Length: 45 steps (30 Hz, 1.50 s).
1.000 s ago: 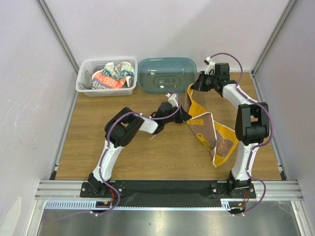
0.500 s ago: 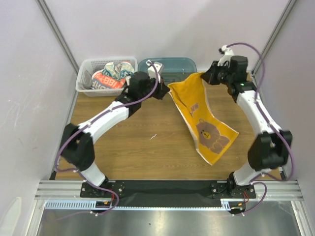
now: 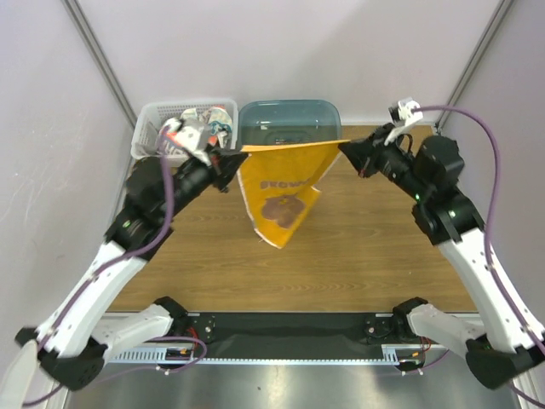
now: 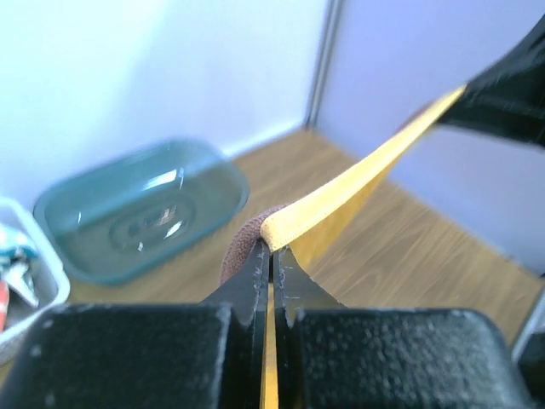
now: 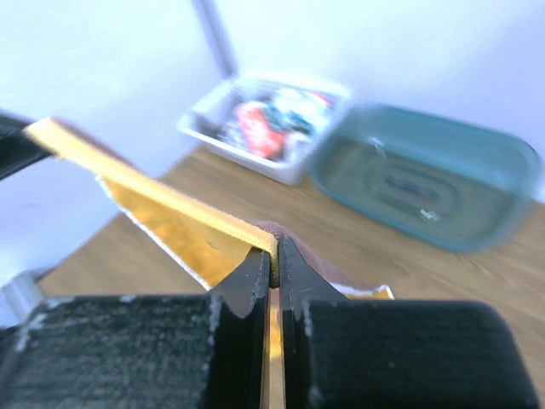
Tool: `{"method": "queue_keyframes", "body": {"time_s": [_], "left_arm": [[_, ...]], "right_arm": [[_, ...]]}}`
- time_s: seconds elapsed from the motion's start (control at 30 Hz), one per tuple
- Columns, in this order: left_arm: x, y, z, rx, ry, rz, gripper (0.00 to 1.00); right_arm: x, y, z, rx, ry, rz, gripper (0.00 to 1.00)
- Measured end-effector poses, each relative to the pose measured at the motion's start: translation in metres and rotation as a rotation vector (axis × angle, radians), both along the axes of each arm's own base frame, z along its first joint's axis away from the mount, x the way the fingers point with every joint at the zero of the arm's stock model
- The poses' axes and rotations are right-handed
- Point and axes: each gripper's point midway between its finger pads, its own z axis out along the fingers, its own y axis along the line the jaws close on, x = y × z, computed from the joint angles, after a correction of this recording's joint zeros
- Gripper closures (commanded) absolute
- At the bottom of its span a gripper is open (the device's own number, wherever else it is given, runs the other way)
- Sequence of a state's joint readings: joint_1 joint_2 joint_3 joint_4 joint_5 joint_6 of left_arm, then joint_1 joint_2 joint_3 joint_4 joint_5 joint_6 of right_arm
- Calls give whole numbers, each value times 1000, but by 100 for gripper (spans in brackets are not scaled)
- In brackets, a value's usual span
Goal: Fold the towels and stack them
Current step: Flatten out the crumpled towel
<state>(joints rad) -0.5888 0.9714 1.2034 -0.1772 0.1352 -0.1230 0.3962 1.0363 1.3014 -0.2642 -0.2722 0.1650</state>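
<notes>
The towel's lower end point(image 3: 277, 233) is hanging crooked in a point. I should swing both grippers up toward the teal tub point(image 3: 289, 124) to spread the towel out square before I fold it.
An orange-and-brown towel point(image 3: 281, 192) with a brown bear print hangs in the air above the table, its top edge stretched taut between both grippers. My left gripper point(image 3: 236, 158) is shut on the towel's left top corner, and my right gripper point(image 3: 344, 146) is shut on its right top corner. The left wrist view has the jaws point(image 4: 272, 249) pinching the orange hem point(image 4: 358, 183). In the right wrist view the gripper point(image 5: 274, 253) clamps the same hem point(image 5: 162, 200). More towels point(image 3: 200, 119), white with coloured letters, lie crumpled in the white basket point(image 3: 149, 136).
A translucent teal tub point(image 3: 288, 126) stands at the back centre beside the basket, just behind the towel's top edge. White walls and metal posts close in the wooden table point(image 3: 383, 256) on three sides. The towel's lower tip point(image 3: 277, 241) hangs over the table's middle.
Both arms have risen and swung left, carrying the towel from the right half of the table up into the air. Its top edge now runs level and taut between them.
</notes>
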Motion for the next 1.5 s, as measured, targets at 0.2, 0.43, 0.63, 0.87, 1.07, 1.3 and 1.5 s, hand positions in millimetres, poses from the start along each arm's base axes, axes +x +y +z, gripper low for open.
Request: {"method": "queue_keyframes", "body": {"time_s": [0.2,0.43,0.63,0.87,1.07,1.3,1.5], "left_arm": [[-59,23,40,-94,-87,-64,100],[-97,41,55,-144,-97,-99,100],[-72,37,63,-138,-68,-37,100],[4,8,46,-86,30,29,100],[69,-7,1,-63,145,22,100],[116,-10,-25,-45,185,28,100],[131,-10,-6,-36,134,11,100]], "right_arm": [[-76,24,39,68,-105,149,100],[-118,45,45,76,-96,200,100],[-85,43,37,5,-75,24,100],[-10,5,21,-61,-41,-201,100],[57,-13,-7,-45,32,-198,100],[116,-10,-64,-57,156,-159,100],[126,-10,-41,-29,110,-143,100]]}}
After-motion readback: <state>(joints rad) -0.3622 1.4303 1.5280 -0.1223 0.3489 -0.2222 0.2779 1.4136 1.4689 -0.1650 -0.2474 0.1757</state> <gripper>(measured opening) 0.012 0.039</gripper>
